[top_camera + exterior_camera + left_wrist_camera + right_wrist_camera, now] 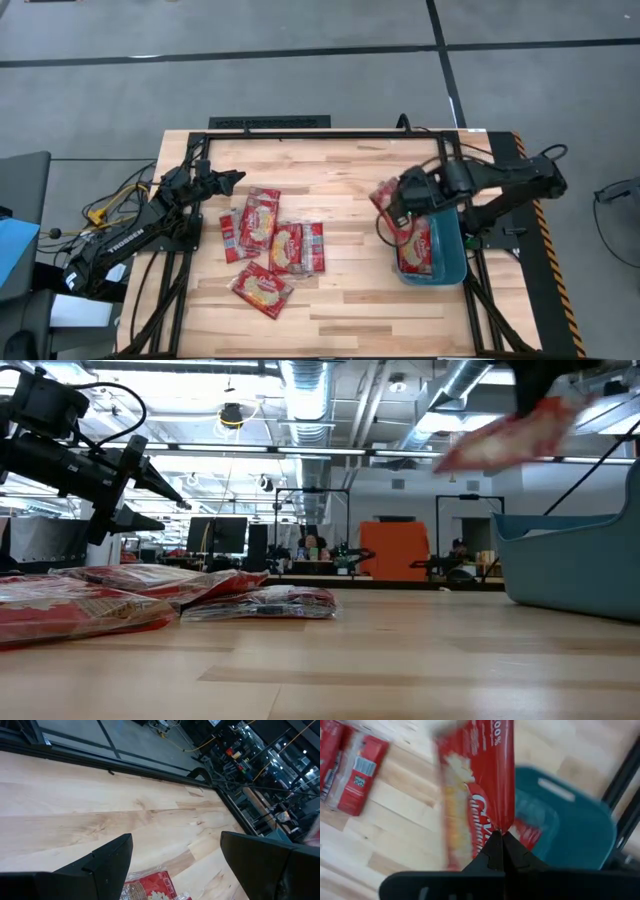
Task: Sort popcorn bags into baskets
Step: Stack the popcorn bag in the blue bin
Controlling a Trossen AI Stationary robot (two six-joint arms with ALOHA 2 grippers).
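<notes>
The popcorn bag [512, 436] is hanging clear above the teal basket's rim. My right gripper should keep moving it until the whole bag is inside the basket's rim [442, 250], and then let go.
Several red popcorn bags [270, 240] lie flat in a loose cluster on the wooden table, left of its middle. The teal basket [450, 262] stands at the table's right edge with one bag [415, 248] inside. My right gripper [402, 208] hangs above the basket's far left corner, shut on another popcorn bag [386, 193]. That bag shows blurred in the low view [505, 435], above the basket [570, 560]. My left gripper [233, 180] waits open at the table's left, above the cluster's far end, with nothing between its fingers. My right gripper pinches the bag's edge [501, 826] near one end between its two shut fingers, coming from above and pointing steeply down. The bag is lifted clear of table and basket. It stands out tilted from the fingertips toward the table's left.
Black frame rails run along the table's edges [300, 133]. Bare wood lies between the cluster and the basket [350, 270] and along the near edge. In the left wrist view one bag's end [150, 889] shows below the open fingers.
</notes>
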